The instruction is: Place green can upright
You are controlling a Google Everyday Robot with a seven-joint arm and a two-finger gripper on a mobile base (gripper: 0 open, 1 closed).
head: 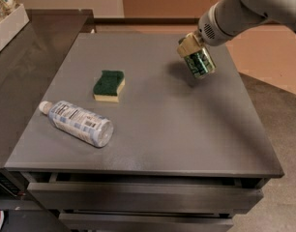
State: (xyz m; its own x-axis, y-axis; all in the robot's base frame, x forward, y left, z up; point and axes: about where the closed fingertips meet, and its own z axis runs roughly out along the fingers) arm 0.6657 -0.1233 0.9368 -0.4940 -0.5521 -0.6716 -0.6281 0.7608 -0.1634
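The green can's lower end (203, 70) is at a slant above the grey table (184, 84). My gripper needs to lift the can and turn it upright before it lowers the can onto the table.
The green can (200, 64) is dark green with lighter speckled print. It hangs tilted above the far right part of the grey table (153, 129), its lower end pointing down and to the right. My gripper (192, 52) reaches in from the upper right and is shut on the can's upper part. A shadow lies on the table just under and left of the can.
A green-and-yellow sponge (109, 85) lies left of centre. A clear plastic bottle (77, 123) lies on its side near the front left. A dark counter (22, 66) adjoins the table on the left, with a white box (5, 18) on it. Drawers are under the front edge.
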